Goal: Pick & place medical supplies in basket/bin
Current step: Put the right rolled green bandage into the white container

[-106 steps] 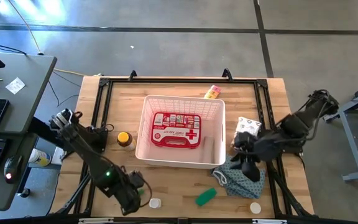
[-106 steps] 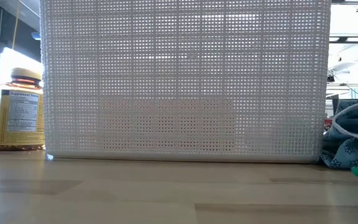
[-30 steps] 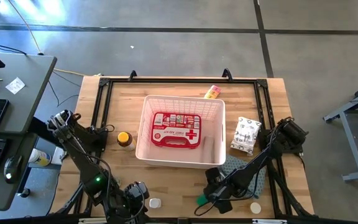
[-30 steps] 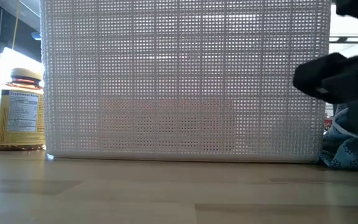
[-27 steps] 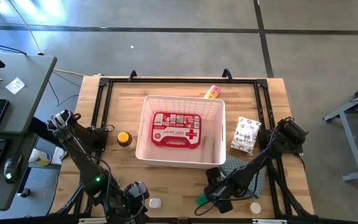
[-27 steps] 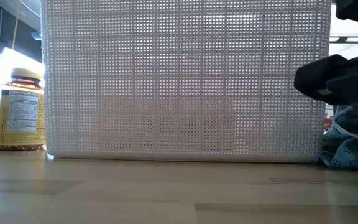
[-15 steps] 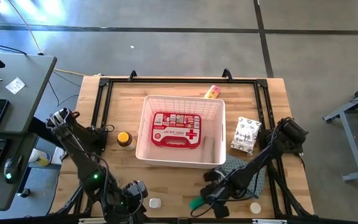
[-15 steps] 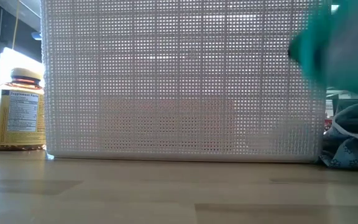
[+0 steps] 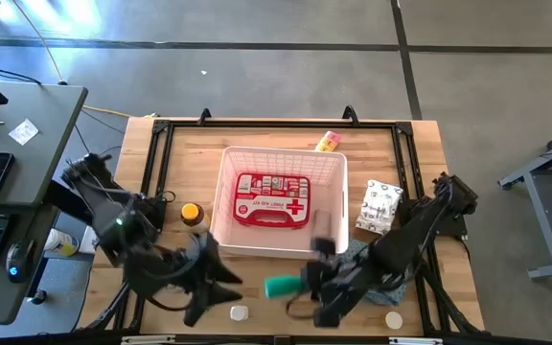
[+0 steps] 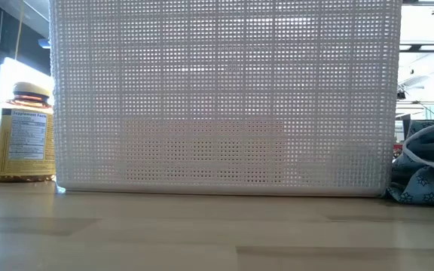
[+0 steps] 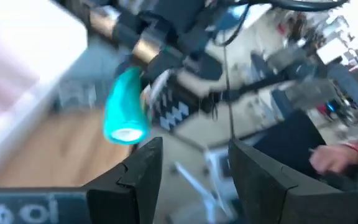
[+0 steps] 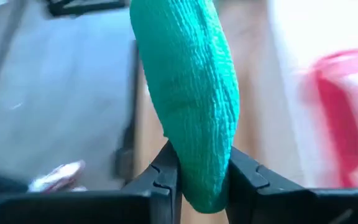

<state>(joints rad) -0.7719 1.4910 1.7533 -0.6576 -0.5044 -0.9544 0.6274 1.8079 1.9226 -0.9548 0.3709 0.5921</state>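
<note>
I should keep carrying the green roll [image 9: 282, 287] with my right gripper to the basket's bottom beside the red first-aid case [image 9: 327, 195] until the roll hangs inside, because that spot is free for it.
The white mesh basket [image 9: 281, 240] stands mid-table, and the red first-aid case [image 9: 272, 199] lies flat in it. Above the table just near of the basket, my right gripper [image 9: 302, 286] is shut on a green roll [image 9: 282, 287], which also fills the right wrist view [image 12: 191, 93]. My left gripper [image 9: 217, 283] hovers to its left, open and empty [image 11: 194, 165], facing the roll [image 11: 124, 106]. An amber bottle [image 9: 192, 213] stands left of the basket. A small white-capped item [image 9: 239, 312] sits near the front edge. My right gripper pinches one end of the green roll [image 12: 199, 177] between its two fingers. The rest of the roll sticks out past the fingertips, along the fingers, toward the table's left. It is lifted clear of the table.
A blue patterned cloth [image 9: 391, 278] lies under my right arm and shows beside the basket wall [image 10: 428, 169] in the low view. A white patterned box [image 9: 381, 206] sits right of the basket, a rainbow pill organiser [image 9: 327, 142] behind it, and a white cap [image 9: 393, 320] at front right.
My right gripper has risen from the table with the green roll, carrying it up and toward the table's left, and has tipped and rolled. The roll is now clear of the table. My left gripper has also risen and turned toward the roll.
</note>
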